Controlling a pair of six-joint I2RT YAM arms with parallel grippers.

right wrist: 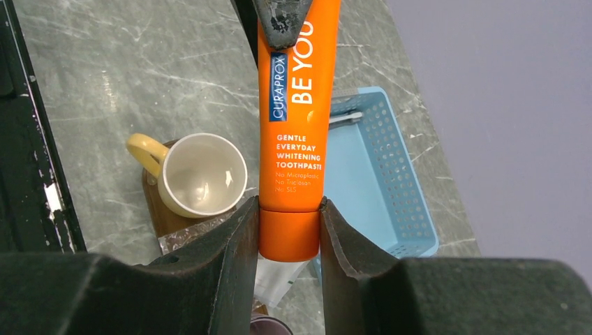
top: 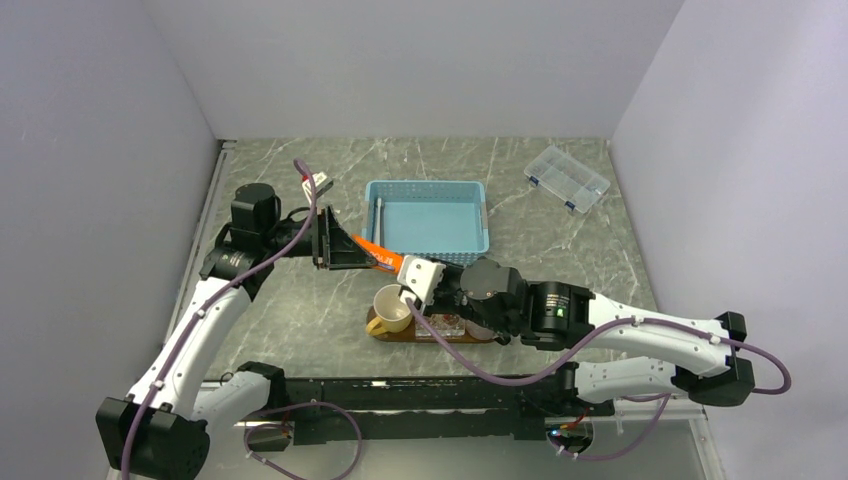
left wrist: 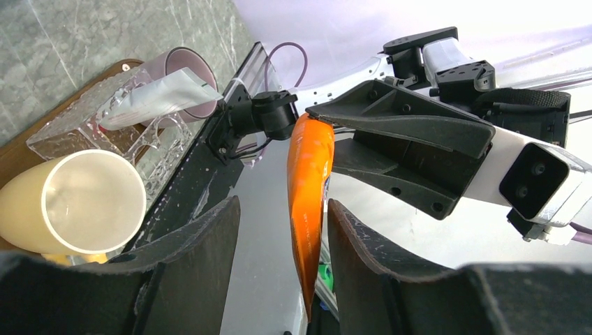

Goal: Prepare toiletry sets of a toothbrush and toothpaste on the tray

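The orange toothpaste's cap (right wrist: 290, 236) is covered by my right gripper and should go down into the clear holder, so my left gripper should take the toothpaste's flat end (left wrist: 307, 276).
The orange toothpaste (top: 380, 258) hangs in the air between both grippers, above the table's middle. My right gripper (right wrist: 289, 209) is shut on its orange cap (right wrist: 289, 234). My left gripper (left wrist: 279, 209) is open, its jaws on either side of the tube's flat crimped end (left wrist: 307, 202), which lies close to one finger. The dark brown tray (top: 400, 336) lies just below with a cream-yellow cup (top: 392, 308), a clear holder (left wrist: 70, 132) and a mauve cup (left wrist: 185, 70) on it. The white-silver toothpaste (left wrist: 157, 98) stands in the holder, cap down. A whitish toothbrush (top: 380, 220) lies in the blue basket (top: 470, 218).
A clear compartment box (top: 567, 178) sits at the back right. The blue basket stands just behind the held tube. The black rail (top: 420, 395) of the arm bases runs along the near edge. Grey walls close in left, right and back.
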